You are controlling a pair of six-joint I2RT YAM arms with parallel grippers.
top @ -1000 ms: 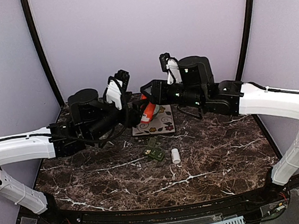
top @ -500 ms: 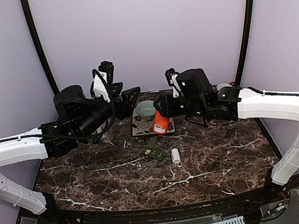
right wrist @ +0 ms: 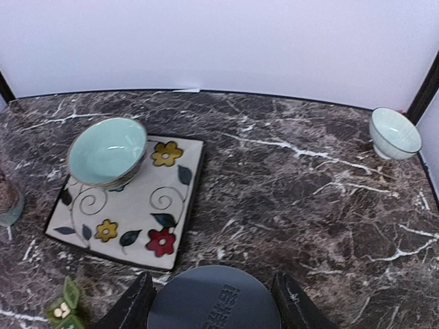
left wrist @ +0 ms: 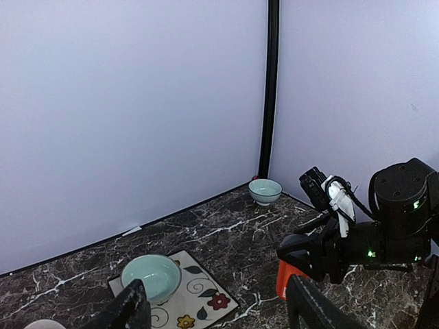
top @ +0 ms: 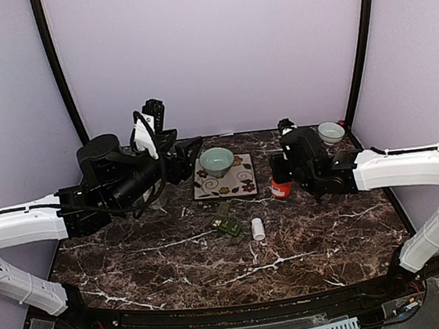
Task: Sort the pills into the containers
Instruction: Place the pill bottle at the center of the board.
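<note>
The orange bottle [top: 281, 190] is upright, and there is open marble [right wrist: 336, 271] beside the floral tile. My right gripper should keep moving the bottle there until the bottle's base stands flat.
The dark green pill box [top: 224, 221] lies on the marble in front of the floral tile. In the right wrist view [right wrist: 65, 306] one compartment is open with small pale pills in it. My right gripper [top: 283, 167] is shut on the orange bottle [top: 280, 185], held upright above the table to the right of the tile. The bottle's round dark end [right wrist: 214, 301] fills the gap between the fingers. A small white bottle [top: 258, 229] lies on the marble right of the pill box. My left gripper [top: 189, 153] is open and empty, raised left of the bowl.
A pale green bowl [top: 216, 162] sits on the floral tile [top: 237, 184]. A small bowl [top: 331, 131] stands at the back right corner. A glass [top: 155, 198] stands left of the tile, under my left arm. Purple walls close the back and sides.
My right gripper has carried the orange bottle from its tilted position over the bowl to the right and down beside the tile. My left gripper has risen and pulled back from the bowl.
</note>
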